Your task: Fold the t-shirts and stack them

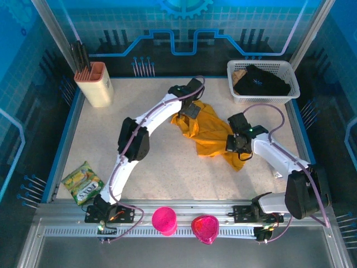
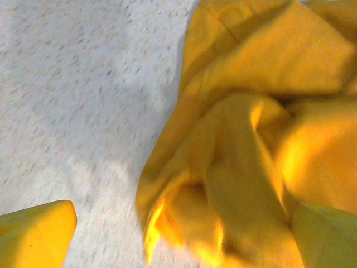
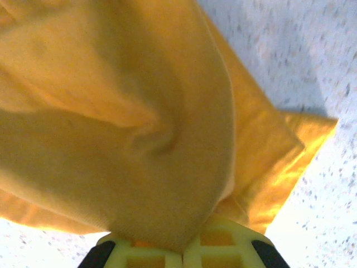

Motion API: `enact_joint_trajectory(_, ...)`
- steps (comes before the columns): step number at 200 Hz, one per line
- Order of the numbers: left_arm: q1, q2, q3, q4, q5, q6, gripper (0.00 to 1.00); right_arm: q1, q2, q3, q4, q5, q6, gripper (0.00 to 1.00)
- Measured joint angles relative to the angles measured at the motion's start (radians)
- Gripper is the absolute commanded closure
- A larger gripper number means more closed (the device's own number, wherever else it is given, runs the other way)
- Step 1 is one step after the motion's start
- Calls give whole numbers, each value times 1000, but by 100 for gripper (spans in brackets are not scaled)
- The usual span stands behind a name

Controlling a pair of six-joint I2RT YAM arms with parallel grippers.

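The t-shirt is bunched up in a narrow strip (image 1: 210, 132), so the robot should first spread it, with the left gripper taking its bunched side (image 1: 186, 128) and the right gripper taking its far end.
One orange-yellow t-shirt (image 1: 209, 131) lies crumpled at the middle of the table. My left gripper (image 1: 192, 111) hangs over its far left edge. In the left wrist view the t-shirt (image 2: 251, 139) bunches up between and beyond my left gripper (image 2: 184, 245), which is open; its fingers (image 2: 36, 234) stand far apart and hold nothing. My right gripper (image 1: 239, 144) is at the shirt's right side. In the right wrist view that gripper (image 3: 183, 254) is shut on a fold of the t-shirt (image 3: 111, 123), which drapes away from the jaws.
A white basket (image 1: 287, 70) with dark clothing stands at the back right. A beige holder (image 1: 96, 86) with dark utensils is at the back left. A green-yellow snack packet (image 1: 82, 181) lies front left. A pink cup (image 1: 164, 219) and pink bowl (image 1: 204, 229) sit on the front rail.
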State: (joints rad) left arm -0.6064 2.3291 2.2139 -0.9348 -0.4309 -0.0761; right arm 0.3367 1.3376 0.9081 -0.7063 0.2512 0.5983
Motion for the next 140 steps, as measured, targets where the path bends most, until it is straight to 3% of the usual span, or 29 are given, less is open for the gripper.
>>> enact_joint_trajectory(16, -26, -134, -108, 0, 1, -30, 1, -2, 5, 31, 6, 7, -4, 91)
enact_joint_trajectory(42, -87, -348, -332, 26, 0, -98, 1, -4, 18, 53, 11, 0, -19, 49)
enact_joint_trajectory(60, -127, -457, -528, 83, 8, -152, 3, -4, 17, 55, 5, -38, -32, 35)
enact_joint_trajectory(96, -135, -512, -830, 216, 83, -243, 9, 23, 0, 106, -23, -132, -69, 30)
enact_joint_trajectory(140, -130, -468, -870, 409, 191, -301, 13, 35, 97, 329, -34, -208, -129, 30)
